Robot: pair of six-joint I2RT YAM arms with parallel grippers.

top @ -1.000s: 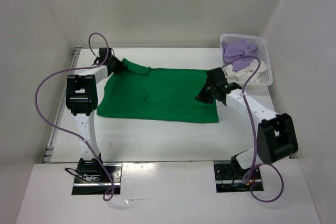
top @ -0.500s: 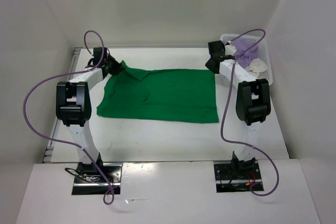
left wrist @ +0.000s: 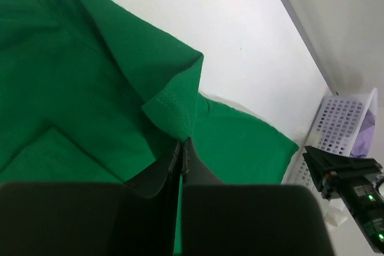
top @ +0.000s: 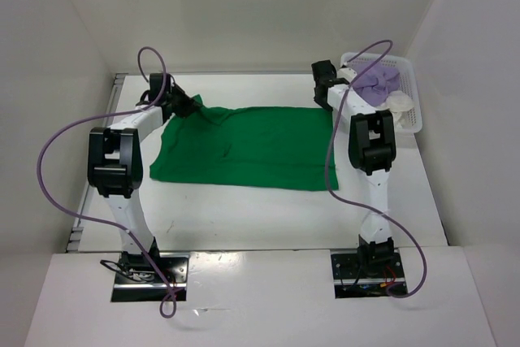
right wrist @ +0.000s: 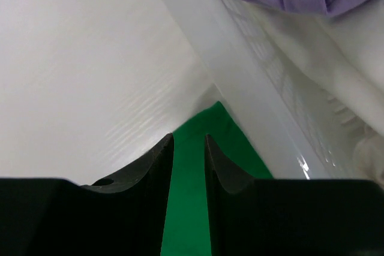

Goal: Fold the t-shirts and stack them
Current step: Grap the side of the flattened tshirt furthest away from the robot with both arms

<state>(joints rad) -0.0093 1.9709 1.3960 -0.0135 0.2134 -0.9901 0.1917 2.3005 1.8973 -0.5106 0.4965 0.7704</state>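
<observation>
The robot's left gripper is holding a raised fold (left wrist: 176, 107) of the t-shirt, but the corner (right wrist: 215, 121) beside the basket is loose, so next the right gripper pinches that corner before both grippers fold.
The bright green t-shirt (top: 252, 148) lies spread flat across the table. My left gripper (top: 185, 106) is at its far left corner, shut on a raised fold of green cloth (left wrist: 168, 103) that peaks right at the fingertips of my left gripper (left wrist: 182, 142). My right gripper (top: 322, 93) hovers at the shirt's far right corner, next to the basket. In the right wrist view my right gripper (right wrist: 188, 139) is open, the green corner (right wrist: 231, 139) lying flat under the gap. The lavender-purple t-shirt (top: 378, 80) and the cream-white t-shirt (top: 400, 103) lie bunched in the basket.
A white lattice basket (top: 414, 115) stands at the far right of the table, its near wall (right wrist: 240, 40) close beside my right fingers. White walls enclose the table at the back and on both sides. Purple cables loop above both arms.
My right arm has swung from the shirt's near right side up to its far right corner by the basket, and its jaws have widened. My left gripper stays shut on the green cloth.
</observation>
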